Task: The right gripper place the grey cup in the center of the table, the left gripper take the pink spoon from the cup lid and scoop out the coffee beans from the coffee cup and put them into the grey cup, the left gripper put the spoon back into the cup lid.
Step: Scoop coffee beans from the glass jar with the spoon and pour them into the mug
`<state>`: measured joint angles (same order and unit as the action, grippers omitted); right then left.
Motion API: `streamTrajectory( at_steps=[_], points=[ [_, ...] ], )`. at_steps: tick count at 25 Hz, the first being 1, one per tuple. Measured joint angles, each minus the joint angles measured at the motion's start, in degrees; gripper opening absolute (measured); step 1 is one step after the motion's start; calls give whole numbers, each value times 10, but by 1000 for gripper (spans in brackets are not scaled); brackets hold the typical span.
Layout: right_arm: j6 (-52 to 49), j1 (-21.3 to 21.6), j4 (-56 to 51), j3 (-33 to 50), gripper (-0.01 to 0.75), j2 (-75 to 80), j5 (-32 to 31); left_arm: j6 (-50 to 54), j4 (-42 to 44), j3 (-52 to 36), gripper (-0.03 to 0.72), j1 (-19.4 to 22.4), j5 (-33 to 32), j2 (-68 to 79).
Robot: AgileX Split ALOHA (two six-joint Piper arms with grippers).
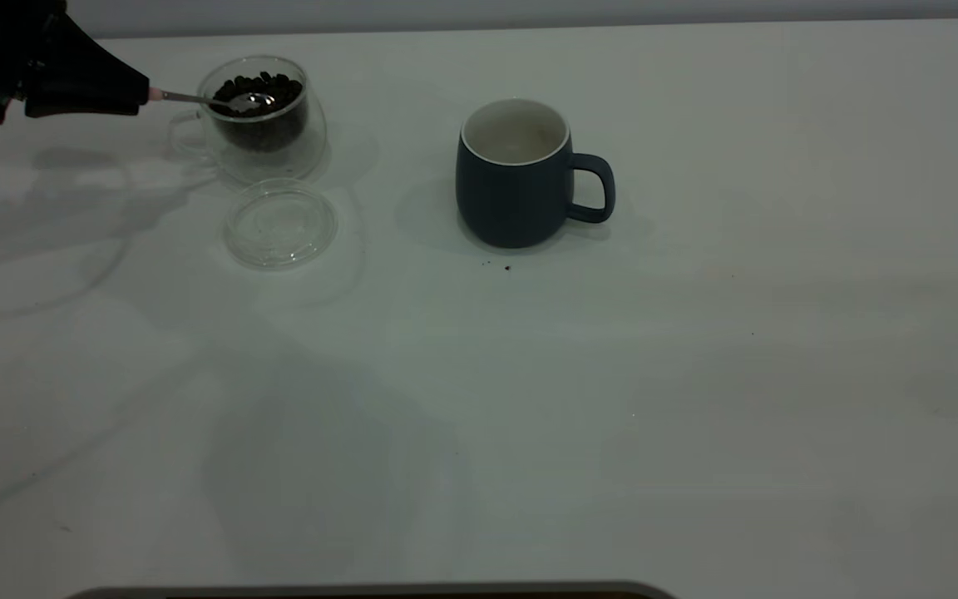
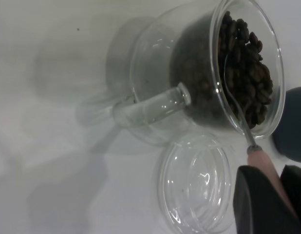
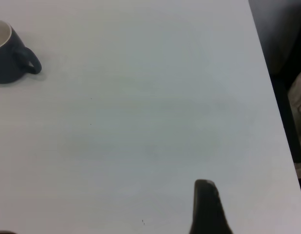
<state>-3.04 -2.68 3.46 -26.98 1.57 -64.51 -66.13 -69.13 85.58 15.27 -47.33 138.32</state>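
Observation:
Next, I push the pink spoon's bowl (image 1: 249, 101) forward into the beans (image 1: 274, 88) with my left gripper before I lift toward the grey cup, because the bowl sits empty and shallow on top of the coffee beans.
My left gripper (image 1: 145, 93) is at the far left, shut on the pale pink handle of the pink spoon (image 1: 196, 98). The spoon's metal bowl rests on the coffee beans (image 1: 267, 86) inside the clear glass coffee cup (image 1: 263, 154). In the left wrist view my left gripper (image 2: 276, 176) clamps the spoon (image 2: 259, 158), which reaches into the beans (image 2: 248, 73) in the coffee cup (image 2: 155, 73). The clear cup lid (image 1: 279, 223) (image 2: 197, 183) lies empty in front of the glass cup. The grey cup (image 1: 512, 191) (image 3: 7, 58) stands upright near the table's middle, handle to the right. My right gripper (image 3: 102, 207) is open and empty over bare table (image 3: 150, 122), far from the cup.
A few dark crumbs (image 1: 506, 268) lie on the table (image 1: 695, 374) just in front of the grey cup. The table's right edge (image 3: 267, 83) shows in the right wrist view, with dark floor beyond it. A dark rim (image 1: 362, 591) lines the near table edge.

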Motion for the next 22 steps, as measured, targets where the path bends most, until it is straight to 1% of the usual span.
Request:
streamTrajectory(
  at_steps=[5,11,22],
  points=[
    [0,0,0,0,516,0,0,10,-8,0,115,0,-8,1],
    [0,0,0,0,515,0,0,55,-8,1,115,0,-15,1],
    [0,0,0,0,515,0,0,86,-19,3,115,0,-20,20]
  ],
)
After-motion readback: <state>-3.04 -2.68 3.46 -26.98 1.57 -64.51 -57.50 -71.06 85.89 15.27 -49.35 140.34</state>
